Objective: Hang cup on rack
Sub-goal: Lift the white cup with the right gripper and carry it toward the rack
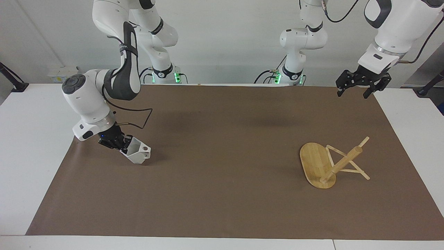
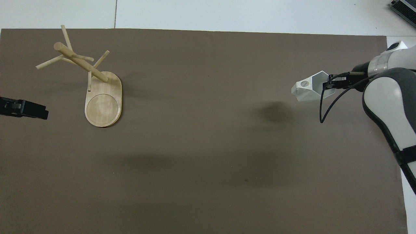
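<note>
My left gripper should take the cup's loose end in midair, because my right gripper is holding the cup far from the rack on my left gripper's side.
The white faceted cup hangs tilted a little above the brown mat at the right arm's end of the table. My right gripper is shut on its rim, and the blocky handle with the round hole points away from the gripper. The bamboo rack stands on its oval base at the left arm's end, with nothing on its pegs. My left gripper waits open in the air over the middle of the mat's edge at the rack's end.
A brown mat covers most of the white table. Between the cup and the rack lies a wide stretch of bare mat. The right arm's cable loops beside its wrist.
</note>
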You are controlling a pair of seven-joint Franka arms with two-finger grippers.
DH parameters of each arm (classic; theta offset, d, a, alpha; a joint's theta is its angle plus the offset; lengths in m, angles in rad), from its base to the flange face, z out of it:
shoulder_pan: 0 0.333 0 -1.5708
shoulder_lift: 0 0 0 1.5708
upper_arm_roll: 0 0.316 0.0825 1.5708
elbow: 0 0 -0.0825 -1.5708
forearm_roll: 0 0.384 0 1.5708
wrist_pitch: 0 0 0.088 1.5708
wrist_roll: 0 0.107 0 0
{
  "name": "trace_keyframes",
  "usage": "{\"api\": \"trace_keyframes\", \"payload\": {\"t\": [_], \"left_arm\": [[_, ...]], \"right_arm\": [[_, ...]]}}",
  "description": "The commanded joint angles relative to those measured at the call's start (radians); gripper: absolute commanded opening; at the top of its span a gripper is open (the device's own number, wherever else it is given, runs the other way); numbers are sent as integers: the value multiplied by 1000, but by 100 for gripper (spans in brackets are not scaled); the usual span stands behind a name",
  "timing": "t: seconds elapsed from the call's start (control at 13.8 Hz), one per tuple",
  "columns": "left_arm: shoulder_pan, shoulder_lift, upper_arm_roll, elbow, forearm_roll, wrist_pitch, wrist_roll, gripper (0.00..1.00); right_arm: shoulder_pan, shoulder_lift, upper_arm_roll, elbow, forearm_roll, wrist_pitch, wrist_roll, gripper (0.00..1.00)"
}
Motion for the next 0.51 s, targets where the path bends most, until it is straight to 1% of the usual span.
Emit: {"api": "trace_keyframes", "payload": {"t": [0.0, 0.22, 0.43], "left_arm": [[5, -24, -2, -23, 16, -2, -4, 100], [5, -22, -1, -23, 16, 4, -4, 100], [10, -22, 8, -18, 16, 2, 2, 100]], "right_arm": [[-6, -24, 61, 28, 65, -29, 10, 0], [-6, -27, 116, 80, 160, -101, 0, 0], [-6, -28, 166, 80, 340, -100, 0, 0]]}}
